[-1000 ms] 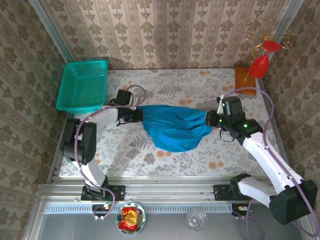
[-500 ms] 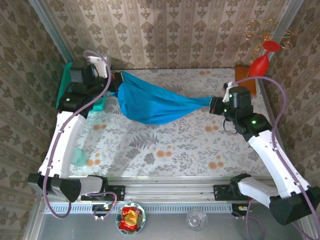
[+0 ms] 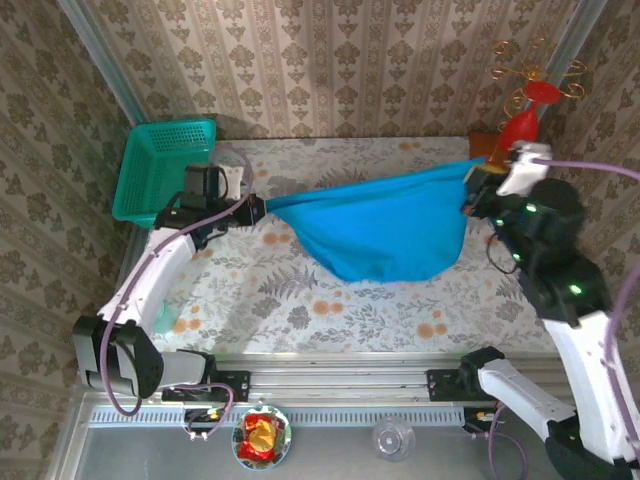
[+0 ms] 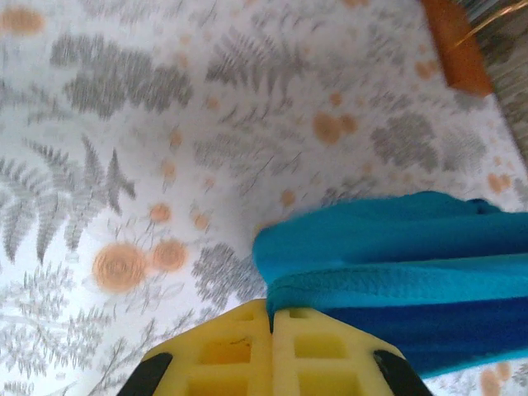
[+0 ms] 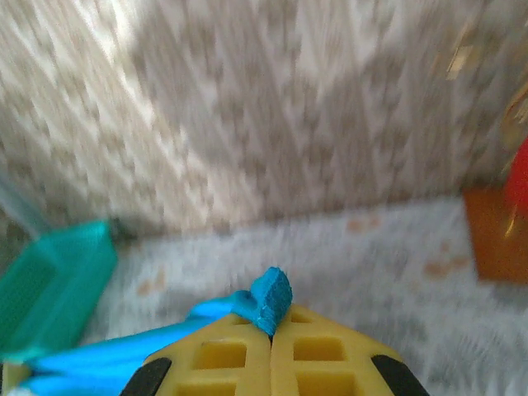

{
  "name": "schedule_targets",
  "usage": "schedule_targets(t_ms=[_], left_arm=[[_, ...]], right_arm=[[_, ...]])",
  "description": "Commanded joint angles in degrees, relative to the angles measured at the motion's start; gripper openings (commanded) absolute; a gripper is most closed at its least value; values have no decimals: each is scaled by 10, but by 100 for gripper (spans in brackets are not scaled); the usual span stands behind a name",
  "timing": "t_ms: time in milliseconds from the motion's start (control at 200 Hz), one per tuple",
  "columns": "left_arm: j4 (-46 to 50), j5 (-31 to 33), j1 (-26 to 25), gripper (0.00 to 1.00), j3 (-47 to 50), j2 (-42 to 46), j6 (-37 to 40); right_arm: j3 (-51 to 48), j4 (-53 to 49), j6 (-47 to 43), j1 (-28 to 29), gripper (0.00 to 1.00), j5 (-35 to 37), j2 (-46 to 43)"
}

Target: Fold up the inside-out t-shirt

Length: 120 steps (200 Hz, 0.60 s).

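Note:
The t-shirt's body (image 3: 375, 238) slopes down from my right gripper to its low hem end (image 3: 279, 206), close to the table. I should raise that hem end with my left gripper to the same height as my right gripper before both swing the t-shirt flat.
The inside-out t-shirt (image 3: 385, 228) is a plain blue-teal cloth stretched in the air between both arms, its belly sagging toward the table. My left gripper (image 3: 262, 208) is shut on its left end; in the left wrist view a folded hem of the t-shirt (image 4: 388, 272) runs out from my closed yellow left gripper (image 4: 271, 318). My right gripper (image 3: 476, 180) is raised high at the right and is shut on the other end. In the right wrist view a small tuft of the t-shirt (image 5: 271, 299) sticks out of my right gripper (image 5: 271, 330).
A teal mesh basket (image 3: 165, 172) stands at the table's back left corner. A brown block (image 3: 484, 142) and a red ornament (image 3: 522, 125) sit at the back right. The floral tablecloth (image 3: 300, 300) lies under the cloth. A bowl (image 3: 262, 437) and a glass (image 3: 393, 437) sit below the rail.
The left gripper came down from the back left corner toward the table's left middle. The right gripper rose and swung to the back right, spreading the t-shirt wider.

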<state>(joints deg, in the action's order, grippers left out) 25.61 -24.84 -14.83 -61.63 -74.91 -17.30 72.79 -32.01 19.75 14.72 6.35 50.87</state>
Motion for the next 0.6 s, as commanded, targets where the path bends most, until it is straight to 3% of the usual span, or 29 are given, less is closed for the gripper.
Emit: schedule_targets(t_ms=[0,150,330,595], left_arm=[[-24,17,-6,3,57,-19,-10],[-24,26,-11,5,106,-34,3],[-8,52,-7,0,99,-3,16],[31,33,62,0,-123,101,-5]], right_arm=[[-93,-5,68,-4,0,-98,35],[-170,30,101,-4,0,-117,35],[-163,15,87,-4,0,-87,26],[-63,50,56,-5,0,-45,19]])
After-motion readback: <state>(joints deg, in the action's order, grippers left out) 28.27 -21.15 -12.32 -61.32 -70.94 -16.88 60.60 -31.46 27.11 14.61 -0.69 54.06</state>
